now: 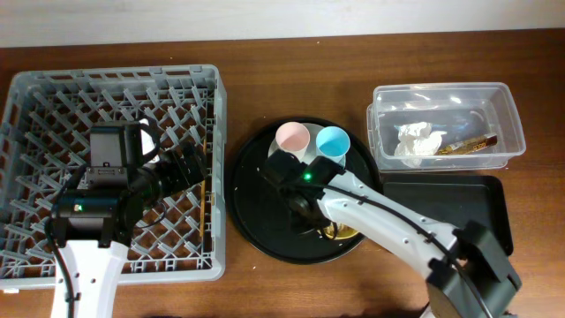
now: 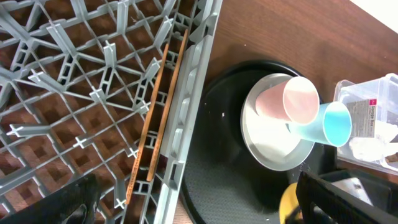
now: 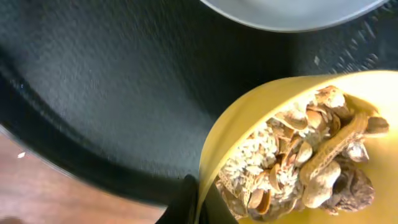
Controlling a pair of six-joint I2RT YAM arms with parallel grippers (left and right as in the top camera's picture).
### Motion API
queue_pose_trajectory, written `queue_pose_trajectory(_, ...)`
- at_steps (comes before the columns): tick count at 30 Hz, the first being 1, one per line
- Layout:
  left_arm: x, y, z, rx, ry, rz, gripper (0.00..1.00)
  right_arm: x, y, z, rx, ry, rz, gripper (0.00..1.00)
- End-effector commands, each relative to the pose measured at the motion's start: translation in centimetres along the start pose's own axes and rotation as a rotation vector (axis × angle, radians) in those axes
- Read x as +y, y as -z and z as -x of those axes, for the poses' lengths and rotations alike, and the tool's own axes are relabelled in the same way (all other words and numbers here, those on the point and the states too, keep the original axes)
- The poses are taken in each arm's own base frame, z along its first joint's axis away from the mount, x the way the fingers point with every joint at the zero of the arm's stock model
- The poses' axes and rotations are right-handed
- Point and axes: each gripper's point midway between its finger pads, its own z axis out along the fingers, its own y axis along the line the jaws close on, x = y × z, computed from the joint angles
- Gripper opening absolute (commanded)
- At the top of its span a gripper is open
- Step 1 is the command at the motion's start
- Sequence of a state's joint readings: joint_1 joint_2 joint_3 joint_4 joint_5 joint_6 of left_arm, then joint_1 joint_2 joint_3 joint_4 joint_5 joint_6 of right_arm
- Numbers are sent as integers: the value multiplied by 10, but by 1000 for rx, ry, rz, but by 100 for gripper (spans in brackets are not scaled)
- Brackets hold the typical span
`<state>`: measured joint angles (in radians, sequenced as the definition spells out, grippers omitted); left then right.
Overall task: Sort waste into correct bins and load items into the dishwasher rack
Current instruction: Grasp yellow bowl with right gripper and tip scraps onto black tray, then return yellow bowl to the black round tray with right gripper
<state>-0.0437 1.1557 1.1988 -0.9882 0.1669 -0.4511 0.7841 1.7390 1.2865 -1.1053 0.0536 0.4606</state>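
Some beige food scraps (image 3: 305,158) are still in the yellow bowl, so the robot's right gripper should tip them out into the flat black tray (image 1: 461,196) before the bowl goes into the rack.
The grey dishwasher rack (image 1: 53,97) fills the left; the wooden chopsticks (image 1: 209,208) lie inside along its right wall, also in the left wrist view (image 2: 155,118). My left gripper (image 1: 190,163) is open and empty above the rack's right edge (image 2: 199,208). The pink cup (image 1: 292,138) and blue cup (image 1: 333,140) lie on the pale plate (image 2: 273,143). My right gripper (image 3: 198,205) is shut on the rim of the yellow bowl (image 3: 249,130), which holds beige food scraps (image 3: 298,155). The clear tub (image 1: 503,97) holds the white napkin (image 1: 417,143) and the brown wrapper (image 1: 468,144).
The large round black tray (image 1: 256,203) carries the plate, cups and bowl between the rack and the bins. The flat black tray (image 1: 459,199) lies at the right, below the clear tub, partly under my right arm. The table is brown wood.
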Motion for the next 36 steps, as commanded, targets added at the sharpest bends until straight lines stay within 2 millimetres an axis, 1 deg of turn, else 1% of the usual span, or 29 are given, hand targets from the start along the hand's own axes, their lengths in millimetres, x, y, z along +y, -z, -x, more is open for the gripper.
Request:
queue_pose_trajectory(1,-1,4,4,-15,7,-2,99,-19,40,6,-80,-51,33,4)
queue_pose_trajectory(2,-2,4,4,-15,6,-2,99,-36,49,7,-94,-85,39,4)
queue_pose_trajectory(3,-1,4,4,-15,7,-2,99,-49,57,8,-106,-102,72,4)
queue_pose_trajectory(5,-2,4,4,-15,6,-2,99,-78,75,13,-139,-157,187,4)
queue_pose_trajectory(6,-2,4,4,-15,6,-2,99,-106,83,17,-167,-239,264,4)
queue_pose_trajectory(7,-2,4,4,-15,6,-2,99,-121,84,19,-175,-283,301,4)
queue_pose_trajectory(8,-2,4,4,-15,6,-2,99,-142,85,19,-187,-343,353,4)
queue_pose_trajectory(10,-2,4,4,-15,6,-2,99,-179,87,14,-216,-439,398,4)
queue_pose_trajectory(12,-2,4,4,-15,6,-2,99,-202,90,11,-251,-496,430,4)
queue_pose_trajectory(14,-2,4,4,-15,6,-2,99,-212,93,10,-293,-528,508,4)
queue_pose_trajectory(15,-1,4,4,-15,7,-2,99,-215,90,9,-298,-550,529,4)
queue_pose_trajectory(16,-2,4,4,-15,6,-2,99,-222,81,4,-306,-593,567,4)
queue_pose_trajectory(18,-2,4,4,-15,6,-2,99,-229,73,-1,-344,-643,649,4)
queue_pose_trajectory(19,-2,4,4,-15,6,-2,99,-239,68,-5,-378,-691,686,4)
queue_pose_trajectory(21,-2,4,4,-15,6,-2,99,-253,65,-6,-475,-724,753,4)
queue_pose_trajectory(22,-2,4,4,-15,6,-2,99,-261,59,-8,-539,-753,801,4)
queue_pose_trajectory(25,-2,4,4,-15,6,-2,99,-269,41,-21,-670,-815,910,4)
queue_pose_trajectory(27,-2,4,4,-15,6,-2,99,-274,39,-28,-755,-830,957,4)
queue_pose_trajectory(30,-2,4,4,-15,6,-2,99,-284,47,-37,-881,-844,1025,4)
queue_pose_trajectory(31,-2,4,4,-15,6,-2,99,-286,55,-39,-920,-842,1059,4)
queue_pose_trajectory(33,-1,4,4,-15,7,-2,99,-287,80,-38,-1033,-761,1152,4)
queue_pose_trajectory(34,-2,4,4,-15,6,-2,99,-288,87,-37,-1067,-724,1165,4)
queue_pose_trajectory(36,-2,4,4,-15,6,-2,99,-289,85,-37,-1065,-724,1152,4)
